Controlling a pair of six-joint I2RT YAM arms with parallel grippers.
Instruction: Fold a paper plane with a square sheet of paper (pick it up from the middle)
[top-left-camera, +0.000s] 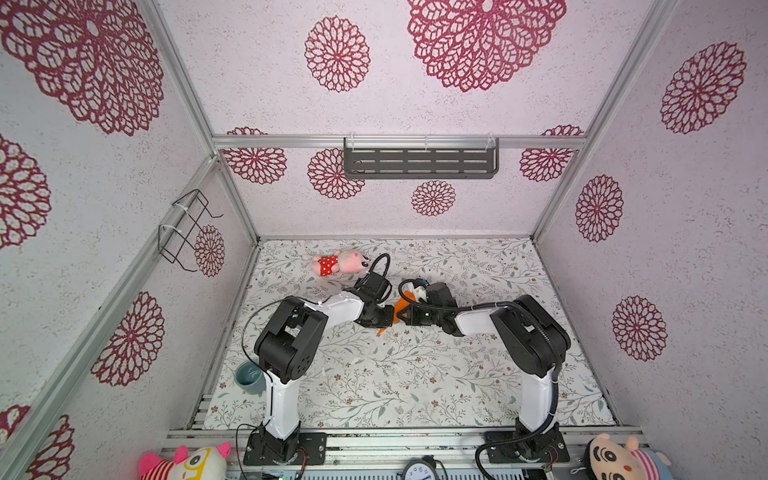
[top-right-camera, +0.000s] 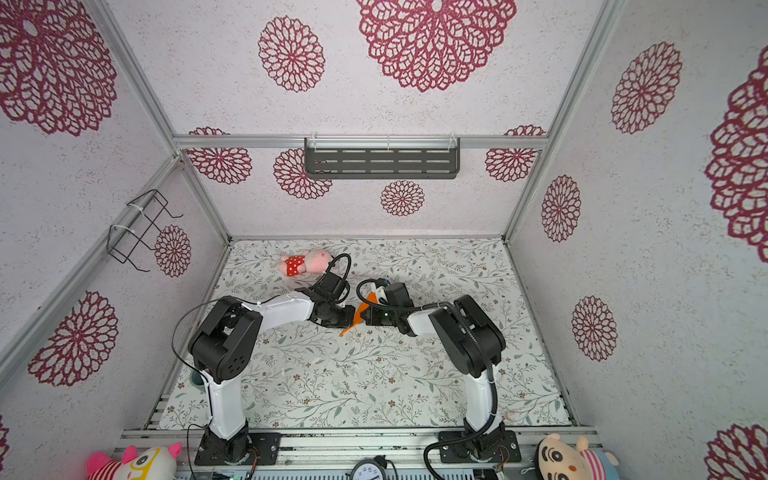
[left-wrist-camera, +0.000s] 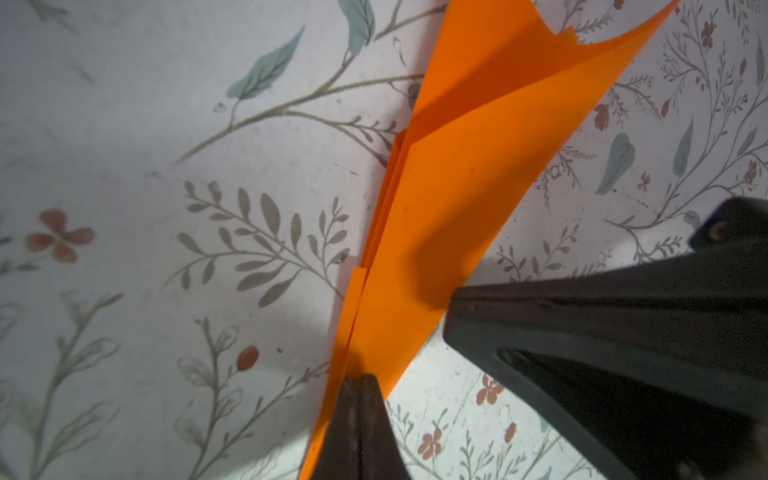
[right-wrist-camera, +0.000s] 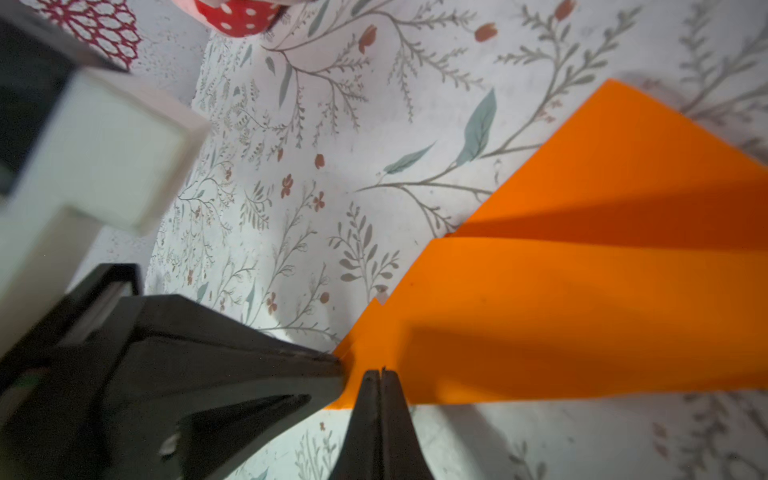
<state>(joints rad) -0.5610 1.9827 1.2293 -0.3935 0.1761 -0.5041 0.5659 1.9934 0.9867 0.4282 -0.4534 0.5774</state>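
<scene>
The wing gapes at its wide end while my left gripper pins the narrow end, so next my right gripper sweeps back along the folded edge to flatten it.
The paper plane is bright orange paper folded into a narrow pointed dart with several layers. It is held tilted at mid-table, its tip low toward the front. My left gripper is shut on the plane's narrow end, which is pinched between the tips. My right gripper is shut on the plane's edge right beside it. In the left wrist view the plane fans out away from the jaws. In the right wrist view its wing spreads to one side. No flat square sheet of paper shows.
A pink plush toy in red dotted shorts lies behind the left arm. A teal cup stands at the table's left edge. Plush toys and a clock sit along the front rail.
</scene>
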